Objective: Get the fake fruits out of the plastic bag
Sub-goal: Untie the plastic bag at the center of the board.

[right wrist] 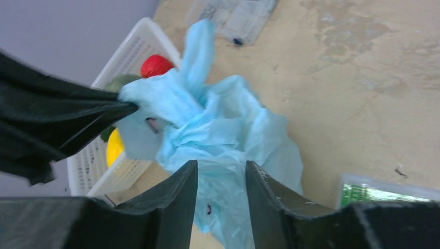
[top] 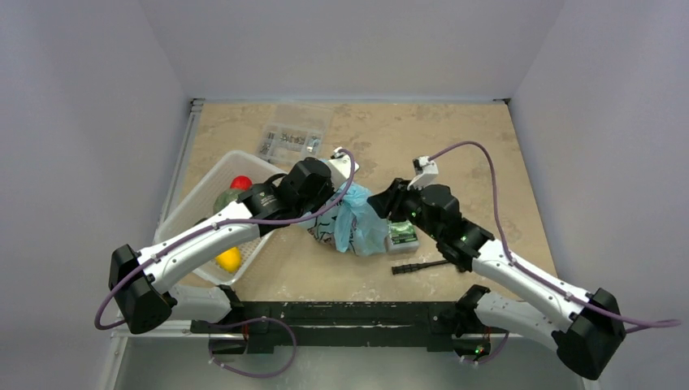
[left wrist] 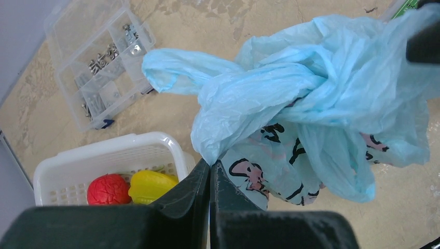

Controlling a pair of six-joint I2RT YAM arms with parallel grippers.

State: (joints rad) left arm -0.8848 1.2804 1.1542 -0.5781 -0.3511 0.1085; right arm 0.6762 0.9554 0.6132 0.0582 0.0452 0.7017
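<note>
The plastic bag bunches up beside my left gripper. Next, my right gripper pinches the loose folds and holds them while my left gripper shifts its grip.
The light-blue plastic bag with its cartoon print hangs bunched between the two arms, lifted off the table. My left gripper is shut on a fold of the bag at its upper edge. My right gripper stands open, fingers apart, with bag film showing in the gap just beyond them. Whether they touch it I cannot tell. A red fake fruit, a green one and a yellow one lie in the white basket. What the bag holds is hidden.
The white mesh basket stands at the left under the left arm. A clear compartment box with small metal parts lies at the back. A green circuit-board case and a black tool lie under the right arm.
</note>
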